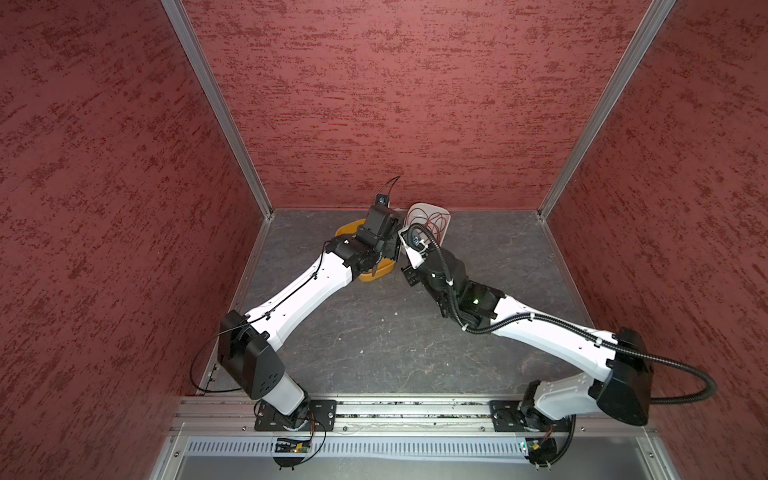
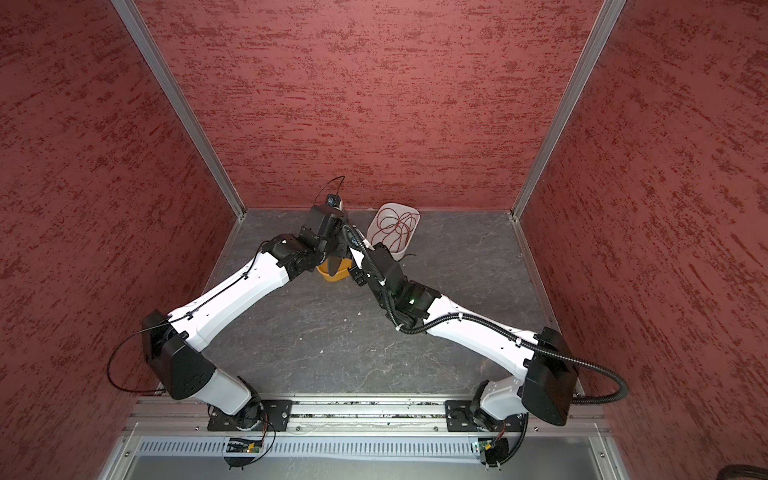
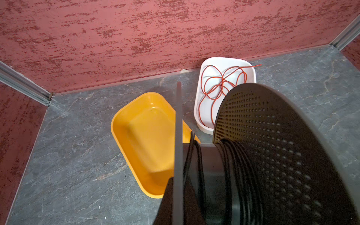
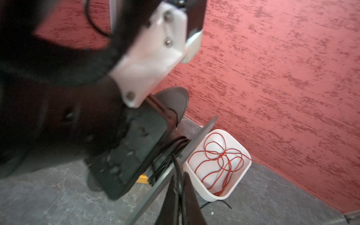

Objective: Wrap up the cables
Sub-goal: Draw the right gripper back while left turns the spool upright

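Note:
The cable passes over the spool's edge (image 4: 200,133) onto the spool's middle turns (image 4: 167,162), so the robot's right gripper should keep pulling the cable until its fingers are clear of the spool's edge, and then let go.
My left gripper (image 3: 178,181) is shut on the thin flange of a black spool (image 3: 272,136), which it holds above the yellow tray (image 3: 144,136). The black cable (image 3: 233,165) is wound in several turns around the spool's hub. A few looser loops lie next to the gripped flange. My right gripper (image 4: 180,177) is shut on a strand of the cable (image 4: 176,163) just beside the spool's flange (image 4: 194,140). From there the strand runs up onto the hub. In both top views the two wrists meet over the yellow tray (image 1: 374,274) (image 2: 332,276), and the fingertips are hidden there.
A white tray (image 3: 196,109) (image 1: 444,216) holding a tangled red wire (image 3: 220,81) stands right of the yellow tray against the back wall. A black cable tail (image 4: 224,202) lies on the floor by its near end. Red walls enclose three sides.

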Controlling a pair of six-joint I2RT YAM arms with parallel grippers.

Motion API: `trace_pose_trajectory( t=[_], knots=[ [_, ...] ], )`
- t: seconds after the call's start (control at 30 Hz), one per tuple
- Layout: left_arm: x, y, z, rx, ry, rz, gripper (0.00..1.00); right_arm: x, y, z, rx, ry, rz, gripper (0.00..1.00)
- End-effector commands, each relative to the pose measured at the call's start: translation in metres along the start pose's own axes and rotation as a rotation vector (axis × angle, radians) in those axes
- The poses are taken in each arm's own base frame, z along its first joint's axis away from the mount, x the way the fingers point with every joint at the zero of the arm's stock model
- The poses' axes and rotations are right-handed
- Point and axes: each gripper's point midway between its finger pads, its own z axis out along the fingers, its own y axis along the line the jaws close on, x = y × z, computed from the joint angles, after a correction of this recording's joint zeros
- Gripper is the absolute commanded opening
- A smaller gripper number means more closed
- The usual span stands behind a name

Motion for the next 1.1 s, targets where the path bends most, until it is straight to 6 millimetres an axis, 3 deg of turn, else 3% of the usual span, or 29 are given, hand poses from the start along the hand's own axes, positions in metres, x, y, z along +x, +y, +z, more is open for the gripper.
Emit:
trace_pose_trajectory(
  t=[0.0,0.33,0.57,0.9,1.07],
  knots=[
    [-0.015,-0.012,-0.003,0.055,-0.037,-0.011,0.0,-0.009,-0.031,-0.001,0.108,0.014,0.083,0.0],
    [-0.011,-0.03,-0.014,0.15,-0.021,-0.001,0.0,-0.011,-0.076,0.008,0.182,0.04,0.179,0.11],
    [-0.016,-0.034,-0.034,0.221,-0.037,0.007,0.0,0.0,-0.083,0.018,0.103,0.062,0.201,0.13],
    [-0.036,-0.041,-0.079,0.475,-0.083,-0.063,0.0,0.032,-0.109,0.03,-0.004,0.115,0.273,0.16],
    [-0.05,-0.04,-0.1,0.554,-0.123,-0.089,0.0,0.048,-0.11,0.031,-0.052,0.142,0.306,0.16]
  ],
)
